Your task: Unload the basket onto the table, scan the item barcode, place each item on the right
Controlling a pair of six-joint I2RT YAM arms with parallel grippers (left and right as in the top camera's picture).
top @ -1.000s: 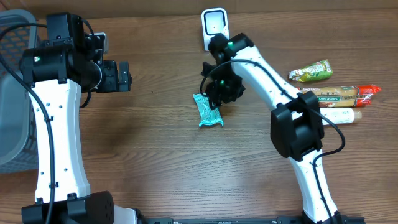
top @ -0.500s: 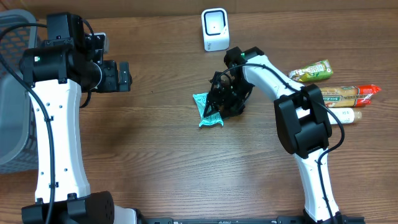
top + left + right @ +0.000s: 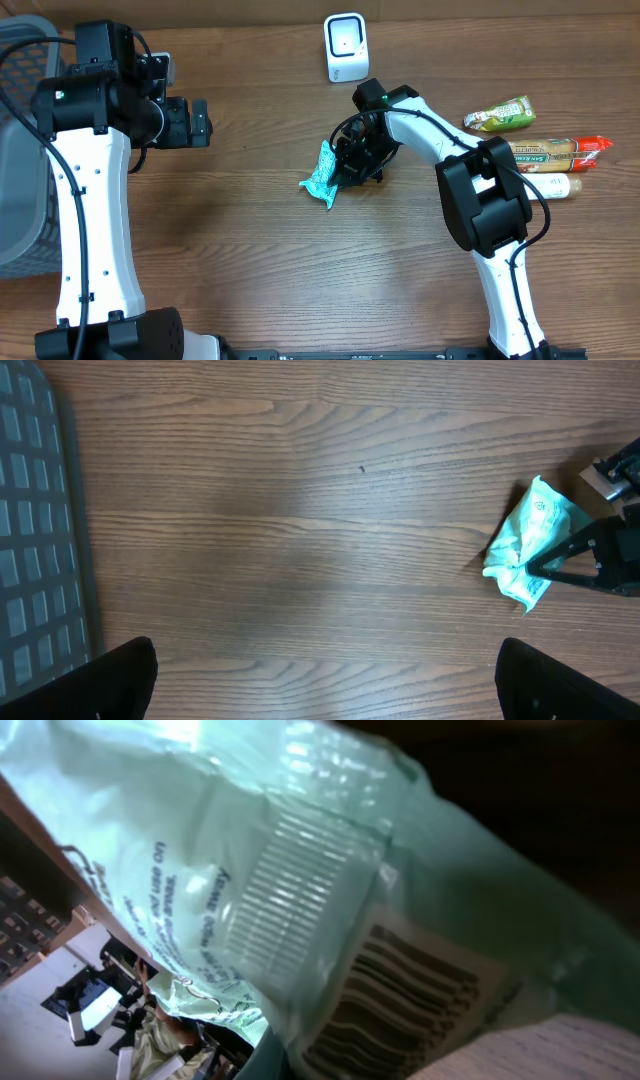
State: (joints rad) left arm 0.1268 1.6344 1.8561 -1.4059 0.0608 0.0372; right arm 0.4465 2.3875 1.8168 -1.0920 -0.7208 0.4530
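Next, I lay the packet flat [image 3: 321, 177] and grasp it again from above before scanning, because the packet's barcode [image 3: 392, 995] faces my right gripper's wrist, away from the white scanner.
The item is a teal plastic packet [image 3: 320, 180], tilted up off the wood near the table's middle. My right gripper [image 3: 347, 163] is shut on its right edge. In the right wrist view the packet [image 3: 300, 870] fills the frame and its barcode [image 3: 400, 995] shows at the lower middle. The white scanner [image 3: 345, 45] stands upright at the back centre, apart from the packet. My left gripper [image 3: 200, 122] hangs open at the upper left with nothing between its fingers. In the left wrist view the packet [image 3: 528, 545] sits at the far right.
A grey basket [image 3: 20, 200] stands at the left edge, also seen as the basket [image 3: 40, 510] in the left wrist view. A green snack bar [image 3: 500, 113], a long wrapped bar [image 3: 545, 152] and a pale tube [image 3: 548, 187] lie at the right.
My right gripper came down over the packet, shut on it and tipped it up, so the packet now sits a little further left. The left arm has not moved.
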